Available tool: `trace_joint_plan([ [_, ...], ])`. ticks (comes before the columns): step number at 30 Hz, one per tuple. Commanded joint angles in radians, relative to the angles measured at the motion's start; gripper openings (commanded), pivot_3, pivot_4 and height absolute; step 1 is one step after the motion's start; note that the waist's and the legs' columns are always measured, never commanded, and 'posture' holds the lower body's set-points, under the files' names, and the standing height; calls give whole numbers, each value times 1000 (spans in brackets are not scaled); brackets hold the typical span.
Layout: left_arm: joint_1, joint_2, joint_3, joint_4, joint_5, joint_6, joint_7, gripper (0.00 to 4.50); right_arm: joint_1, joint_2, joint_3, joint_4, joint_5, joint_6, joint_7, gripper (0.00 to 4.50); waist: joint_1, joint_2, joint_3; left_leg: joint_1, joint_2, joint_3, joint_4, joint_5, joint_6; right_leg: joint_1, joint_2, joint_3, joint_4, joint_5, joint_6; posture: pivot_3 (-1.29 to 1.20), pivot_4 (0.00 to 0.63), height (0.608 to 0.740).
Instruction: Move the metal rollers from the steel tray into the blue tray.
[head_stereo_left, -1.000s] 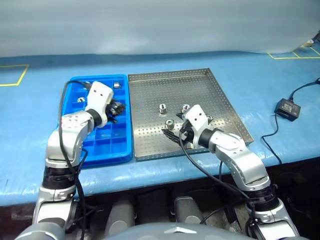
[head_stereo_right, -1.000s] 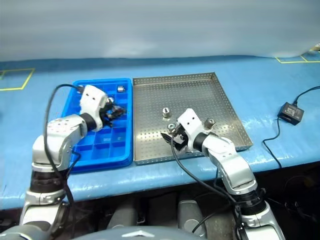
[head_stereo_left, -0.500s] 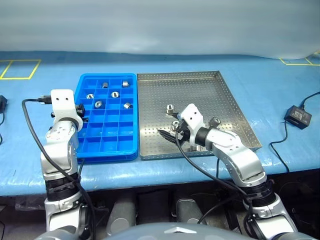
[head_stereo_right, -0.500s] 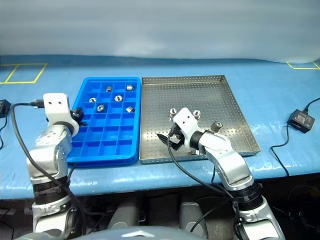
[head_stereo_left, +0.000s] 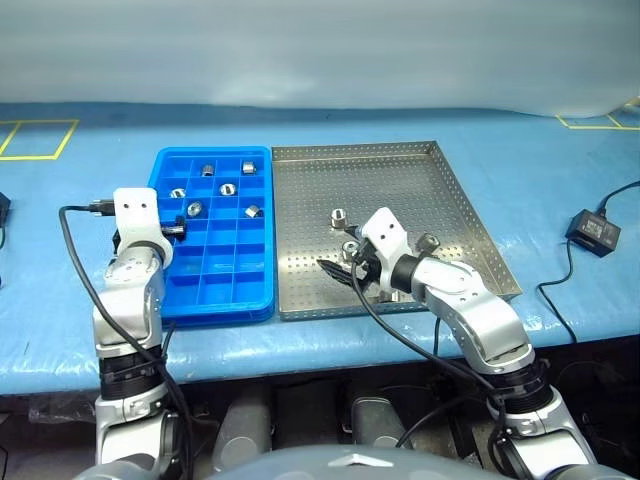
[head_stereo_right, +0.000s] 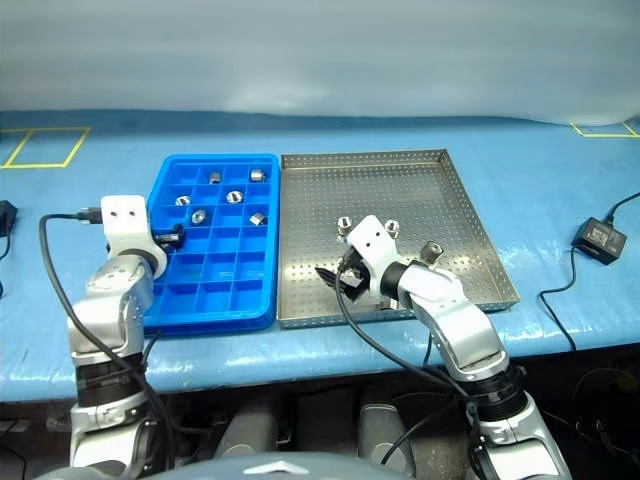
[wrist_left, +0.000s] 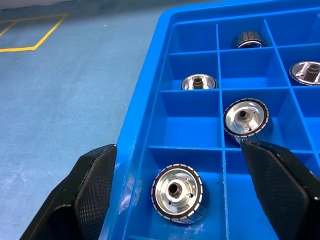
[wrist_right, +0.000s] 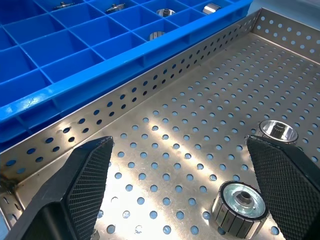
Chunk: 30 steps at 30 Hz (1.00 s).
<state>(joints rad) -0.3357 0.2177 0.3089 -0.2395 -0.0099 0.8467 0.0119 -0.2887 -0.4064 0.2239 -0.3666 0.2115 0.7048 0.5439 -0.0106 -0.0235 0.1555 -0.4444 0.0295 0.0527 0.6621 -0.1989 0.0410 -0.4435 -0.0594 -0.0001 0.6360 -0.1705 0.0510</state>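
The open fingers of my left gripper are clear of the roller in the compartment (wrist_left: 176, 193), so it should keep going to the upright roller (head_stereo_left: 350, 249) next to my right gripper and close there.
The blue tray (head_stereo_left: 215, 285) lies left of the steel tray (head_stereo_left: 400, 180) on the blue table. Several metal rollers (head_stereo_left: 227, 188) rest in the blue tray's far compartments. My left gripper (wrist_left: 178, 148) is open at the blue tray's left edge, and one roller (wrist_left: 177, 193) lies loose in the compartment between its fingers (wrist_left: 95, 190). Five rollers remain in the steel tray, one at the middle (head_stereo_left: 339, 216) and one further right (head_stereo_left: 428, 241). My right gripper (wrist_right: 178, 142) hovers open and empty over the steel tray's near left part, with two rollers (wrist_right: 240, 200) close by.
A black power adapter (head_stereo_left: 593, 228) with its cable lies on the table to the right. Yellow tape marks (head_stereo_left: 25, 135) run along the far left. The table's front edge passes just below both trays.
The left gripper carried a roller from over the blue tray's middle to its left edge and opened, leaving the roller in a compartment. The head camera shifted. The right arm stayed put.
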Motion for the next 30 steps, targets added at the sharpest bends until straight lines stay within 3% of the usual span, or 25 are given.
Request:
trace_joint_plan([
  [1,-61,-38,-27,-61,-117,-98,-102,4116,-3,-7,-26,-51,-2,-5,-14,4500,3,0,0,0,0,-1,0,0,0,0,-1,-1,0,0,0,-35,150,740],
  [6,-102,72,-312,-78,-272,-66,-512,4116,14,-33,-41,-89,-8,5,-28,4500,-1,0,0,-3,-1,0,0,-1,1,1,-2,-1,-5,1,-2,-68,150,740],
  [12,-220,126,-520,149,-189,-139,-615,4116,73,-104,-57,-163,-21,36,-32,4500,-28,1,0,-2,-3,1,-2,-2,3,1,1,-1,-7,0,0,-129,150,740],
  [20,-320,46,-621,448,-139,-257,-698,4116,145,-124,-98,-255,-24,84,-79,4500,-58,1,-1,-2,-3,1,-1,-2,3,1,1,-1,-7,0,1,-231,150,740],
  [30,-378,-42,-640,640,-75,-320,-685,4116,186,-118,-115,-309,-24,115,-121,4500,-105,1,-1,-2,-1,1,-1,-2,3,0,0,0,-7,0,1,-293,150,740],
])
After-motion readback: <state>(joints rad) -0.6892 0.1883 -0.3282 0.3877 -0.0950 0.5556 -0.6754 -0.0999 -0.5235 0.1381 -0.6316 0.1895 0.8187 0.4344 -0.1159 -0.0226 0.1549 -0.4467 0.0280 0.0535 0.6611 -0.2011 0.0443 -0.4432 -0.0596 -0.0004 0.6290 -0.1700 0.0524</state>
